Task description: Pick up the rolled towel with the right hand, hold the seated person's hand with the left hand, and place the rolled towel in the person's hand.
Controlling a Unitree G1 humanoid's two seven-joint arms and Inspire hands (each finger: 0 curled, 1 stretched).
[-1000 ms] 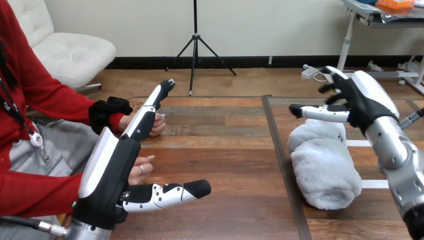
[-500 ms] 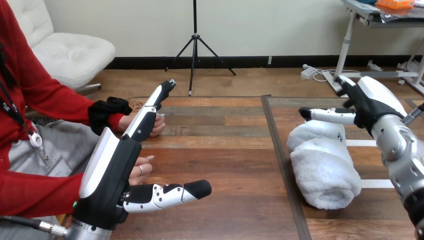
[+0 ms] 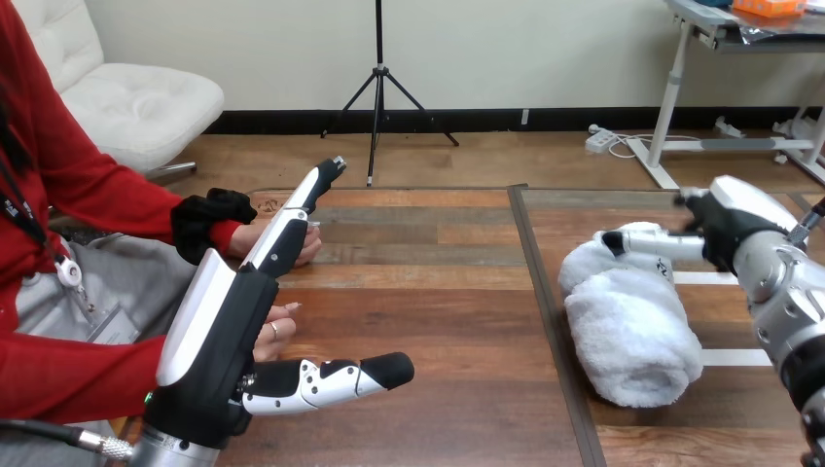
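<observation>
The rolled towel will stay rolled up when I lift it by its far end, because a thick folded cuff goes around that end.
The white rolled towel lies on the right part of the wooden table, its length running away from me. My right hand is low at the towel's far right end, open, its straight thumb lying across the top of the roll. My left hand stands on edge at the near left, open, fingers straight and pointing away, thumb sticking out to the right. The person's upper hand rests on the table just behind my left fingers. The person's lower hand lies beside my left palm, partly hidden by it.
A dark seam runs front to back across the table, just left of the towel. White tape strips mark the tabletop to the right of the towel. The person sits at the left edge, with red sleeves reaching over the table corner.
My right hand has dropped and drawn to the right, from above the towel down to its far end, thumb now on the roll. The left hand and the person's hands have stayed put.
</observation>
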